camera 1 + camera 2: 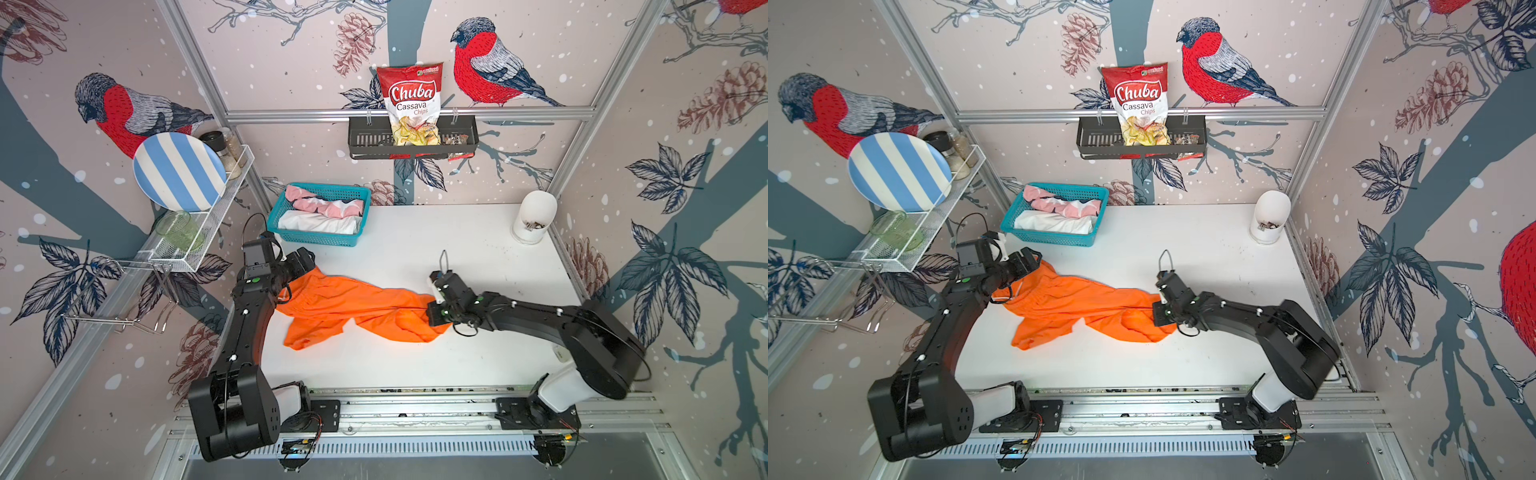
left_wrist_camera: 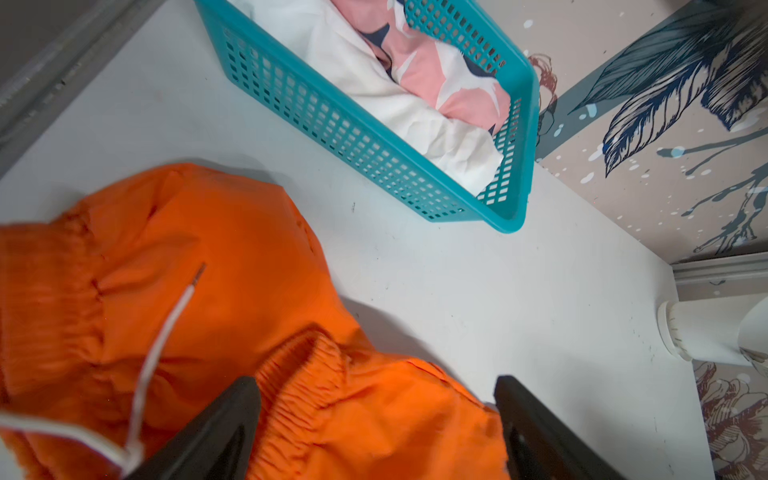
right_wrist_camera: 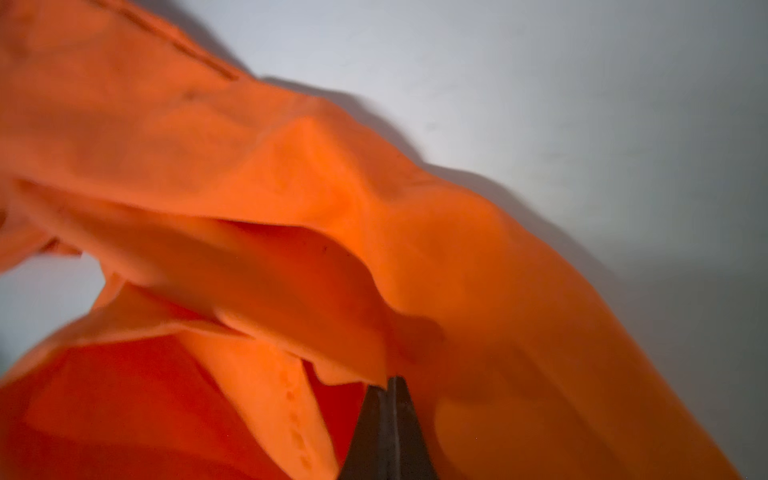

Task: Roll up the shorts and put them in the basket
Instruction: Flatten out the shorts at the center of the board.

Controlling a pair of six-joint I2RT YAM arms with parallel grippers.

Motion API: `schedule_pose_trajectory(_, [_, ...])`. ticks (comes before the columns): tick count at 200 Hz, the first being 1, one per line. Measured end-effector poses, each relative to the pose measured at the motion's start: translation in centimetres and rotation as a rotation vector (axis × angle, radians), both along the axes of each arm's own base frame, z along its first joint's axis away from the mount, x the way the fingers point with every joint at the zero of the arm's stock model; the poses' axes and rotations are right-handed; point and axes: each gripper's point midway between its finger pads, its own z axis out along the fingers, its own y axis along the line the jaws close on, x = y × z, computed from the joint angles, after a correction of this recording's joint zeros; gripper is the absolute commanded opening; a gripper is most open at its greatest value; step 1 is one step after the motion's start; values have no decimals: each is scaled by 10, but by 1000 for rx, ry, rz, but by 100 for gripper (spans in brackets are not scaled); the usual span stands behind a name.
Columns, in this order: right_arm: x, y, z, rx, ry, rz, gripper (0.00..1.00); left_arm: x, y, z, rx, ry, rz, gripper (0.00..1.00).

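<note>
The orange shorts [image 1: 352, 300] are lying in loose folds [image 1: 365, 315]. They will drop open into a wide hanging sheet when I raise them with both grippers.
The orange shorts [image 1: 353, 307] [image 1: 1075, 305] lie crumpled and stretched across the white table [image 1: 415, 361]. My left gripper [image 1: 305, 266] [image 2: 376, 386] is open at their left end. Its wide-apart fingers stand on either side of the gathered waistband [image 2: 307, 374], and a white drawstring [image 2: 162, 345] trails beside it. My right gripper [image 1: 432, 309] [image 3: 390, 380] is shut on a fold of the orange shorts [image 3: 332, 208] at their right end, holding that cloth slightly off the table. The white shorts [image 1: 316, 222] [image 2: 374, 83] and the pink printed shorts [image 1: 320, 203] [image 2: 436, 75] lie in the teal basket [image 1: 316, 239] [image 2: 353, 137].
The teal basket stands at the back left of the table, just behind my left gripper. A white cup-like holder [image 1: 534, 220] stands at the back right corner. A wire shelf [image 1: 208, 232] with a striped plate [image 1: 178, 170] and a green glass [image 1: 178, 230] hangs on the left wall.
</note>
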Motion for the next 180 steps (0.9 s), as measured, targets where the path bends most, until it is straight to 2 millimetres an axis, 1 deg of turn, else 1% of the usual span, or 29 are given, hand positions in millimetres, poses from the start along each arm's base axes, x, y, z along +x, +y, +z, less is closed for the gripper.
schedule_pose_trajectory(9, [10, -29, 5, -8, -11, -83, 0, 1, -11, -7, -9, 20, -31, 87])
schedule_pose_trajectory(10, [13, -36, 7, -8, -14, -103, 0, 1, -12, -7, -9, 22, -33, 87])
schedule_pose_trajectory(15, [19, -53, 10, -9, -20, -153, 0, 1, -18, -11, -13, 35, -51, 86])
schedule_pose_trajectory(17, [21, -56, 11, -9, -22, -162, 0, 1, -20, -12, -14, 39, -56, 86])
schedule_pose_trajectory(29, [35, -95, 22, -29, -53, -286, 0, 0, -35, -19, -22, 63, -91, 86])
schedule_pose_trajectory(40, [42, -116, 33, -40, -80, -352, 0, -2, -48, -24, -33, 78, -114, 86])
schedule_pose_trajectory(45, [44, -122, 39, -45, -94, -368, 5, -4, -53, -29, -37, 86, -126, 86])
schedule_pose_trajectory(51, [47, -128, 49, -53, -116, -387, 18, -7, -57, -34, -48, 101, -127, 85])
schedule_pose_trajectory(55, [49, -131, 55, -59, -134, -398, 23, -10, -58, -39, -55, 114, -123, 85])
schedule_pose_trajectory(67, [59, -128, 77, -52, -186, -404, 35, -19, -61, -55, -70, 160, -106, 84])
schedule_pose_trajectory(74, [63, -124, 87, -57, -213, -398, 39, -23, -62, -62, -76, 180, -96, 84])
schedule_pose_trajectory(86, [69, -102, 102, -67, -248, -339, 46, -31, -63, -75, -81, 207, -84, 83])
schedule_pose_trajectory(94, [71, -79, 110, -58, -266, -282, 50, -36, -63, -82, -90, 226, -66, 84])
schedule_pose_trajectory(95, [71, -73, 111, -55, -270, -265, 50, -37, -63, -83, -90, 227, -64, 84])
schedule_pose_trajectory(101, [71, -55, 114, -54, -277, -210, 52, -40, -61, -88, -85, 237, -46, 84])
schedule_pose_trajectory(102, [70, -48, 114, -51, -276, -189, 52, -41, -61, -89, -87, 239, -43, 84])
schedule_pose_trajectory(107, [68, -34, 115, -49, -279, -141, 53, -44, -59, -93, -81, 245, -29, 84])
schedule_pose_trajectory(108, [68, -27, 116, -46, -281, -122, 53, -45, -58, -95, -80, 249, -23, 84])
schedule_pose_trajectory(109, [68, -27, 116, -46, -281, -122, 53, -46, -58, -96, -79, 251, -20, 84])
schedule_pose_trajectory(110, [67, -20, 116, -43, -279, -100, 54, -46, -57, -96, -78, 252, -18, 84])
schedule_pose_trajectory(128, [60, 41, 115, -26, -275, 83, 56, -59, -54, -112, -88, 287, 26, 84])
schedule_pose_trajectory(129, [60, 47, 115, -25, -278, 101, 56, -59, -54, -112, -89, 287, 27, 84])
schedule_pose_trajectory(136, [58, 69, 113, -12, -278, 165, 58, -62, -54, -117, -93, 296, 32, 84])
schedule_pose_trajectory(137, [58, 69, 113, -12, -278, 165, 58, -62, -54, -117, -93, 296, 34, 84])
schedule_pose_trajectory(138, [57, 78, 112, -7, -274, 189, 58, -62, -54, -117, -94, 296, 35, 84])
schedule_pose_trajectory(146, [54, 100, 108, 2, -264, 255, 61, -63, -54, -121, -103, 301, 48, 84])
schedule_pose_trajectory(156, [52, 128, 100, 17, -251, 335, 62, -63, -54, -124, -106, 301, 50, 80])
schedule_pose_trajectory(166, [53, 146, 91, 20, -234, 384, 63, -62, -55, -127, -117, 302, 57, 74])
schedule_pose_trajectory(180, [60, 166, 74, 16, -210, 427, 63, -59, -57, -131, -129, 305, 49, 55])
